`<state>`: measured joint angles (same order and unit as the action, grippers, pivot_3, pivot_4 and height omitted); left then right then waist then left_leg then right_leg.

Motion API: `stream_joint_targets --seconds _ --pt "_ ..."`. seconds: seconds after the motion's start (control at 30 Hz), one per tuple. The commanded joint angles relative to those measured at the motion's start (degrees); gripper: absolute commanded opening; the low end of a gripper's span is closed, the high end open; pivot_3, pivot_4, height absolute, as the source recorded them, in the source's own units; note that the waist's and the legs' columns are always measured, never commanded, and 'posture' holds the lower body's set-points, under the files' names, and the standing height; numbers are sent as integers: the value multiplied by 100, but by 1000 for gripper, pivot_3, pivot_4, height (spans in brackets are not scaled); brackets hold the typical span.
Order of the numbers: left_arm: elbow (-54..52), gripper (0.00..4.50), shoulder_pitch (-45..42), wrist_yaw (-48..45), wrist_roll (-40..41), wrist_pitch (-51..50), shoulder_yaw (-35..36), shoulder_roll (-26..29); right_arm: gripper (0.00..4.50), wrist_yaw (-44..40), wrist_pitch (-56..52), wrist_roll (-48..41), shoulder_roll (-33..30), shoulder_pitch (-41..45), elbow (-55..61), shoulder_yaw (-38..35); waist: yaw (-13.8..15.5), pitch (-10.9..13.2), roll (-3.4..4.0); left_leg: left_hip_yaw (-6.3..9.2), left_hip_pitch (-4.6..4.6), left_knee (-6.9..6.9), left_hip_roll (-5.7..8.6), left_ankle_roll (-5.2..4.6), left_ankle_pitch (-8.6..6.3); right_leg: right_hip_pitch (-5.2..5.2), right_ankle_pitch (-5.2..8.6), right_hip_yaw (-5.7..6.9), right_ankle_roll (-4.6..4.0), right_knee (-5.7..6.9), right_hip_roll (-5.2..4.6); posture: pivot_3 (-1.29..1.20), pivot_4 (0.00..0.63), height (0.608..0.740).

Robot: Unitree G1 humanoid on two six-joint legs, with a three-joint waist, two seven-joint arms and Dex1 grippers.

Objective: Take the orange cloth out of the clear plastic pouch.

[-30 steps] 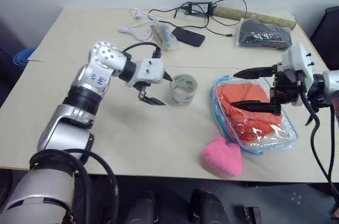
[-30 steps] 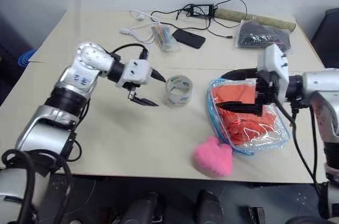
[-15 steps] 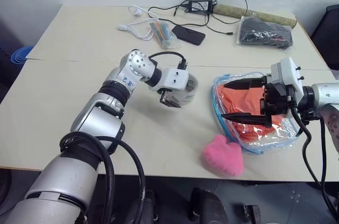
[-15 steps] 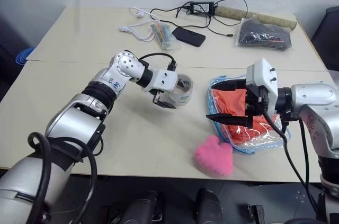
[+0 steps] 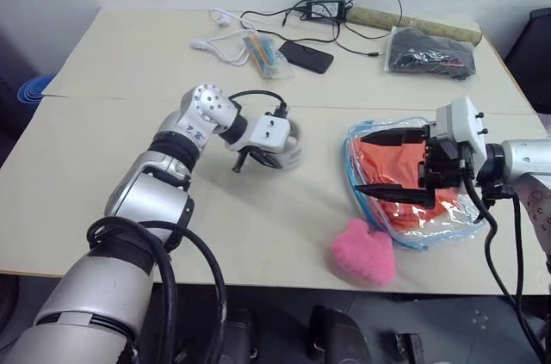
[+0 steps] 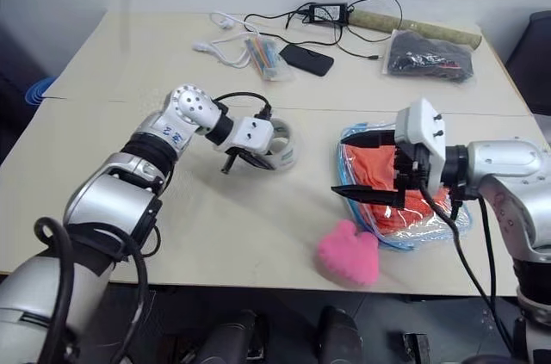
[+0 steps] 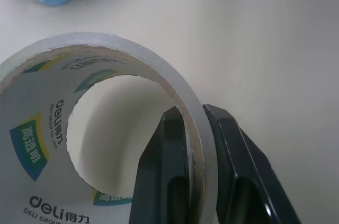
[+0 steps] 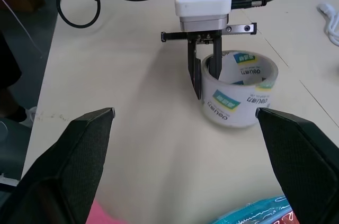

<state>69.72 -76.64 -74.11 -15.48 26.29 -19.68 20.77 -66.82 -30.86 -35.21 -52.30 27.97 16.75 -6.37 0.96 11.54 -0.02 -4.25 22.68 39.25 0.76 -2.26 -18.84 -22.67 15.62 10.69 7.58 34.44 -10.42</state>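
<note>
My left gripper has its fingers around the tape roll's side (image 7: 198, 128), so it should keep carrying the tape roll to the empty table corner (image 5: 39, 222) away from the pouch and let go there.
The orange cloth (image 5: 394, 164) lies wrinkled inside the clear plastic pouch (image 5: 348, 156), which rests flat on the table at the right, blue trim around its edge. My right gripper (image 5: 360, 162) hovers open over the pouch, its two black fingers spread wide and pointing left, one above the other. At the table's middle, my left gripper (image 7: 193, 108) is shut on the wall of a tape roll (image 8: 241, 97), one finger inside the ring and one outside. The roll stands on the table, left of the pouch.
A pink heart plush (image 5: 363, 252) lies by the front edge beside the pouch. At the back are a phone (image 5: 306, 58), a packet of coloured sticks (image 5: 263, 54), a white cable (image 5: 219, 46), a charger with cords (image 5: 323, 11) and a dark-filled pouch (image 5: 430, 52).
My left gripper came across to the tape roll, dropped onto its rim and shut on the wall. The right gripper stays open over the pouch.
</note>
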Motion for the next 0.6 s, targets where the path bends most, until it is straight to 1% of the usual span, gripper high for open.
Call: stream_joint_targets --seconds 0.03,0.17,0.2,0.23,0.27,0.33,0.37,0.43,0.47,0.53,0.6 --pt "-791 202 244 -13 252 -162 348 620 4500 -55 140 12 133 239 -63 121 -47 0 0 3 -2 -1 -1 0 0 0 0 -1 0 0 0 0 150 740" --pt "-2287 202 1281 157 341 -743 829 1920 4500 -178 216 88 369 550 -241 429 -183 1 -1 32 -6 -6 -4 0 0 -7 0 -11 0 6 2 0 150 740" --pt "-2713 202 1757 307 363 -1088 1103 2401 4500 -202 260 138 466 655 -303 539 -226 0 0 30 -11 -8 -6 1 0 -7 0 -13 0 6 2 0 150 740" --pt "-3065 202 2115 421 389 -1382 1297 2723 4500 -222 289 178 536 726 -348 610 -262 0 0 32 -12 -11 -12 1 0 -7 0 -14 0 8 2 0 150 740" --pt "-3428 202 2697 559 440 -1767 1665 3201 4500 -202 342 248 653 829 -430 706 -286 1 -1 30 -18 -13 -28 1 0 -7 0 -18 0 11 2 0 150 740" --pt "-4050 202 3636 789 568 -2376 2255 3807 4500 -181 407 338 805 949 -554 805 -334 1 -1 21 -26 -17 -38 2 -2 -8 1 -22 -1 14 5 0 150 740" --pt "-4349 202 4356 851 690 -2702 2784 4118 4500 -148 427 388 916 1033 -639 885 -329 1 -3 27 -28 -16 -38 2 -3 -8 1 -23 -1 26 4 0 150 740" --pt "-4866 202 5349 968 869 -3194 3480 4418 4500 -138 459 459 1050 1127 -752 972 -310 1 -5 31 -28 -15 -39 3 -5 -9 1 -28 0 33 4 0 150 740" --pt "-5075 202 5707 1043 918 -3363 3718 4483 4500 -147 477 482 1091 1153 -787 1001 -248 0 -8 31 -31 -14 -37 3 -5 -8 1 -34 -1 37 3 0 150 740" --pt "-5404 202 6312 1227 974 -3617 4162 4516 4500 -200 496 507 1163 1194 -833 1056 -110 0 -7 49 -29 -3 -32 3 -5 5 1 -52 -1 37 3 0 150 740" --pt "-5478 202 6841 1395 1037 -3799 4599 4487 4500 -238 425 479 1265 1252 -856 1126 -11 -3 -13 55 -29 2 -28 -1 -3 15 1 -77 0 29 6 0 150 740"
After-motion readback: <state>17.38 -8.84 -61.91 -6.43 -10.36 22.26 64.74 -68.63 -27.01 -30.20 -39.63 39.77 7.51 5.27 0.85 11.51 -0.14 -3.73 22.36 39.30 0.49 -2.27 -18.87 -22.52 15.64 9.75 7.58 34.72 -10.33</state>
